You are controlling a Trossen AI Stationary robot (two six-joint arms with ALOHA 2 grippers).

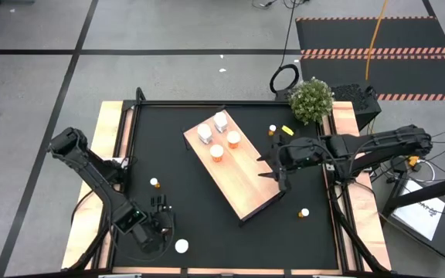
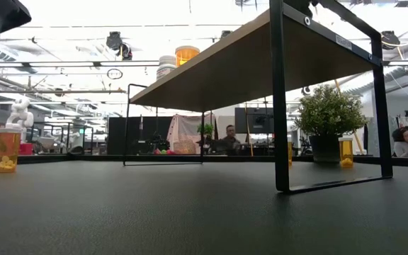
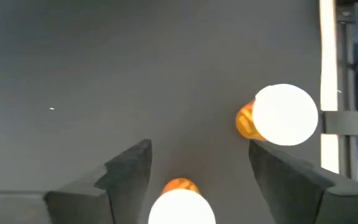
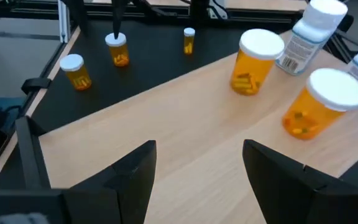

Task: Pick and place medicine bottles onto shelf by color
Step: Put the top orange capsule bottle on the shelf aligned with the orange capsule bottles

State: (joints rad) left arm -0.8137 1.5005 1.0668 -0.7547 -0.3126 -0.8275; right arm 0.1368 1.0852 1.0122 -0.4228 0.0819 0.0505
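The nearer orange bottle's cap point(image 3: 182, 209) is out of line with my left gripper's fingers. I should keep the fingers open and center them over that bottle point(image 3: 180, 185) before I close them.
The light-wood shelf point(image 1: 242, 174) stands slantwise mid-table on black frame legs point(image 2: 280, 106). Two white bottles point(image 1: 212, 127) and two orange bottles point(image 1: 225, 147) stand at its far-left end. My left gripper point(image 3: 199, 149) is open near the table's near-left corner point(image 1: 161, 228). It points steeply down, with its open fingers still above an orange white-capped bottle point(image 3: 180, 202), not yet around it. A second such bottle point(image 3: 284, 115) stands just beside it point(image 1: 181, 246). My right gripper point(image 4: 199, 149) hangs open above the shelf's right side point(image 1: 273, 164), holding nothing.
Loose small bottles stand on the black tabletop at the left point(image 1: 154, 183), the far right point(image 1: 272, 130) and the near right point(image 1: 304, 211). A potted plant point(image 1: 311, 100) sits at the far-right corner. The wooden table border point(image 3: 328, 74) runs close beside my left gripper.
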